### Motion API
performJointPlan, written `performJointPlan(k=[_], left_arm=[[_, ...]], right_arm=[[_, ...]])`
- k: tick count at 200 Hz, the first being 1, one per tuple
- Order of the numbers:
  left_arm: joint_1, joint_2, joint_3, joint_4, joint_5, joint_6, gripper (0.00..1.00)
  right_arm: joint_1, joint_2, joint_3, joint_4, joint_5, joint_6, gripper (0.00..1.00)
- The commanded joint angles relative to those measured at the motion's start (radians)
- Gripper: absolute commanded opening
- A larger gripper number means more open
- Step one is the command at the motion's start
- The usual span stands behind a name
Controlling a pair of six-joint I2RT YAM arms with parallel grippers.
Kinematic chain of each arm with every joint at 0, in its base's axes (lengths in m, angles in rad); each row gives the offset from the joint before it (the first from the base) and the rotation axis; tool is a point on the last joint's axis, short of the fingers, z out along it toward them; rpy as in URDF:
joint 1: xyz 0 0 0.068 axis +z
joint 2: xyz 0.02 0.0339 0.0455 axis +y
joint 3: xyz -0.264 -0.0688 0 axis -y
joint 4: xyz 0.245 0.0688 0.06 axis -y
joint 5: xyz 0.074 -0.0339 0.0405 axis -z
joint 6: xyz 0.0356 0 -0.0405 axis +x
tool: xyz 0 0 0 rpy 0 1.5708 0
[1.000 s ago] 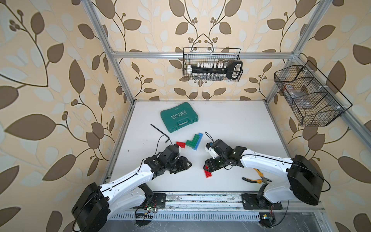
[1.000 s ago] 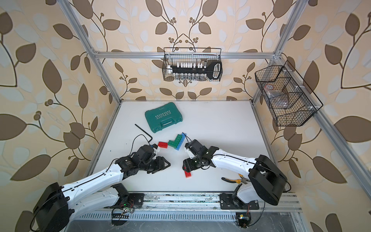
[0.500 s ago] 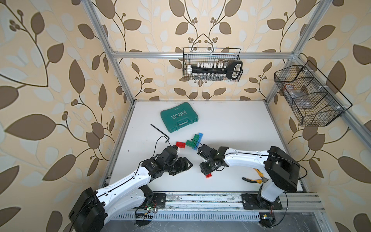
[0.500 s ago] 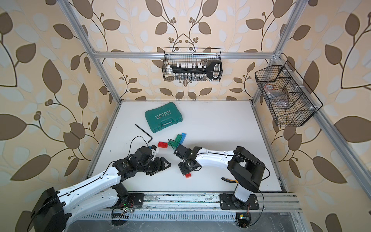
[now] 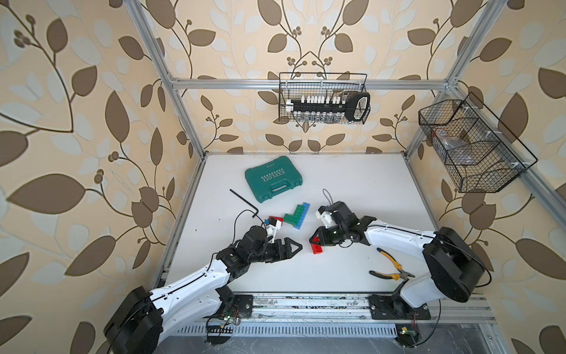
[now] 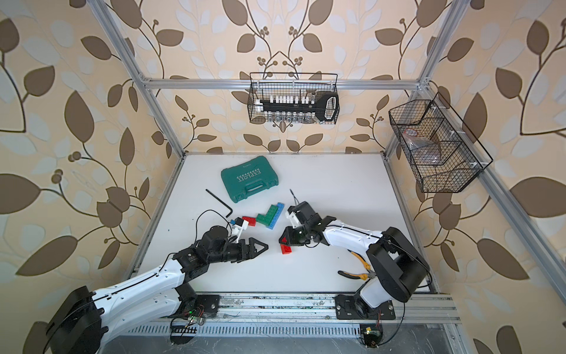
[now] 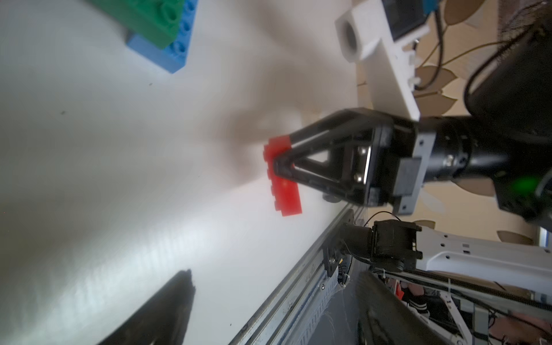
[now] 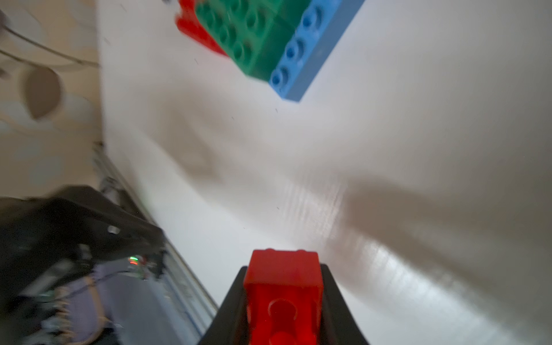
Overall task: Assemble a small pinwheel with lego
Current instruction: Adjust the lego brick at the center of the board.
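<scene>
The red brick's studs [image 7: 270,177] point away from the robot's right gripper, so the left gripper should grab the brick's loose end [image 5: 317,249] and put the brick down with its studs up.
A red lego brick [image 5: 317,249] [image 8: 283,298] sits between the jaws of my right gripper [image 5: 315,242] [image 6: 284,240], which is shut on one end of it, low over the table near the front middle. In the left wrist view the same red brick [image 7: 285,179] sticks out sideways from those jaws. My left gripper [image 5: 294,246] [image 7: 274,322] stands open and empty a short way left of it. Farther back lies the part-built pinwheel: a green L [image 5: 292,214] [image 8: 248,35] on a blue brick [image 5: 301,219] [image 7: 167,50], with another red brick [image 6: 249,220] beside it.
A teal case [image 5: 272,179] lies behind the bricks, and a black hex key [image 5: 245,202] to their left. Yellow-handled pliers [image 5: 390,268] lie at the front right beside the right arm. Wire baskets hang on the back wall [image 5: 323,101] and right wall [image 5: 471,147].
My right gripper's jaws have closed onto the red brick. My left gripper's jaws have widened and it has stayed just left of the brick.
</scene>
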Motion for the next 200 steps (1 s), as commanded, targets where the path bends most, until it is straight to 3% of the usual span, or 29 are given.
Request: performJointPlan(k=[1,30,67,85,128,200], left_arm=[[-0.020,0.050,0.044,0.285,0.069,0.093,0.89],[-0.032,0.123,0.084,0.375,0.080,0.111,0.89],[-0.032,0.094,0.065,0.463,-0.059,0.088,0.88],[-0.032,0.085,0.057,0.551,-0.099,0.044,0.87],[-0.032,0.102,0.098,0.598,-0.062,0.005,0.86],[-0.030,0.135,0.068,0.724,-0.108,-0.072,0.76]], right_arm=[[-0.066,-0.042,-0.047,0.384,-0.321,0.245,0.23],[-0.080,-0.074,-0.046,0.517,-0.383,0.376,0.23],[-0.098,-0.114,-0.081,0.691,-0.405,0.555,0.22],[-0.098,-0.128,-0.086,0.712,-0.404,0.585,0.21],[-0.101,-0.139,-0.075,0.745,-0.398,0.635,0.20],[-0.077,-0.147,-0.089,0.826,-0.361,0.710,0.19]])
